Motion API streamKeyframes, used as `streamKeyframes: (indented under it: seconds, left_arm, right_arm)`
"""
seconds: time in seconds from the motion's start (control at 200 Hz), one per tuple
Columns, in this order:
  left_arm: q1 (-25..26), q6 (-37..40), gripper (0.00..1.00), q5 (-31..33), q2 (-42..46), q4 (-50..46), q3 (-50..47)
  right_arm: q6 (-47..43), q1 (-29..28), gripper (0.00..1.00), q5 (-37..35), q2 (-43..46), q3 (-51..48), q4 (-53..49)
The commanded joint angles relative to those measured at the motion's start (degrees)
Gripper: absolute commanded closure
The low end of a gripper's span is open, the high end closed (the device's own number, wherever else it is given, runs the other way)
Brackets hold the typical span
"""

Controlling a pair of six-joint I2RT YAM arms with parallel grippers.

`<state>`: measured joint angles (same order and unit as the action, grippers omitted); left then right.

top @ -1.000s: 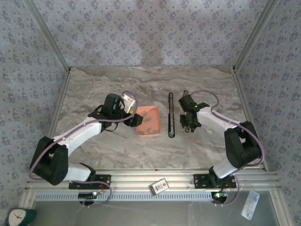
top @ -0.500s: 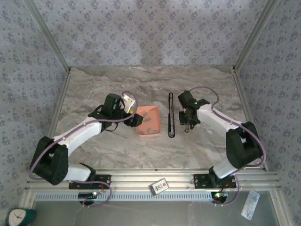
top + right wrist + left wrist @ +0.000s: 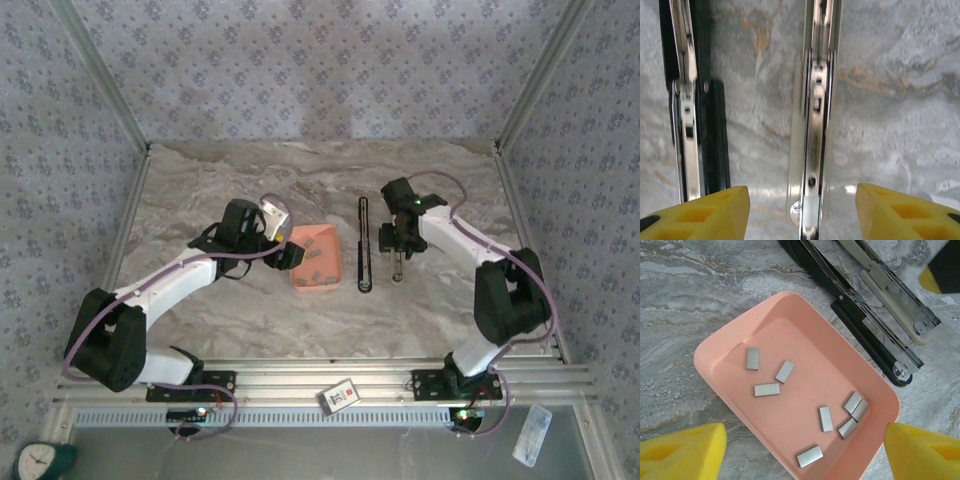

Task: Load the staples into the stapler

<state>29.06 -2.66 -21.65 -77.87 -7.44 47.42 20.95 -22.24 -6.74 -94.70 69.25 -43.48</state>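
Observation:
My right gripper's open fingers are in line with the silver arm (image 3: 813,135) between them, so I should now move toward the arm's far end (image 3: 824,7) until they close there.
Two staplers lie opened flat on the marble table, right of the salmon tray (image 3: 300,275). The black one (image 3: 695,125) and the grey one (image 3: 816,115) lie side by side. My right gripper (image 3: 802,210) hangs open above the grey stapler, one yellow fingertip (image 3: 705,210) on each side and neither touching it. The staples (image 3: 826,418), several short grey strips, lie loose in the tray (image 3: 715,365). My left gripper (image 3: 805,450) hovers open over the tray's near part with nothing between its fingers. From above, the left gripper (image 3: 285,250) is at the tray's left edge and the right gripper (image 3: 400,238) is just right of the black stapler.
Metal frame posts (image 3: 120,110) and patterned walls bound the table on the left, right and back. An aluminium rail (image 3: 330,385) runs along the near edge between the arm bases, with a small card (image 3: 342,394) on it.
My right gripper has opened and drawn back toward the far side, leaving the grey stapler lying on the table. The left arm has not moved.

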Motion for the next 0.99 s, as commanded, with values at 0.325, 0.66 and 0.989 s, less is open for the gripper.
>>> streamKeyframes:
  seconds: [0.325,0.66,0.989]
  left_arm:
    - [0.28,0.23,0.18,-0.06,0.49,-0.03,1.71]
    - [0.15,0.37,0.18,0.19,0.54,0.00,1.71]
    - [0.04,-0.03,0.18,0.03,0.31,0.20,1.70]
  right_arm:
    - [-5.00,7.39,0.40,3.00,-15.83,13.50,4.61]
    - [-7.36,9.69,0.43,6.84,-26.45,22.91,7.15]
    - [-11.01,9.24,0.76,5.00,-30.38,26.08,7.16]
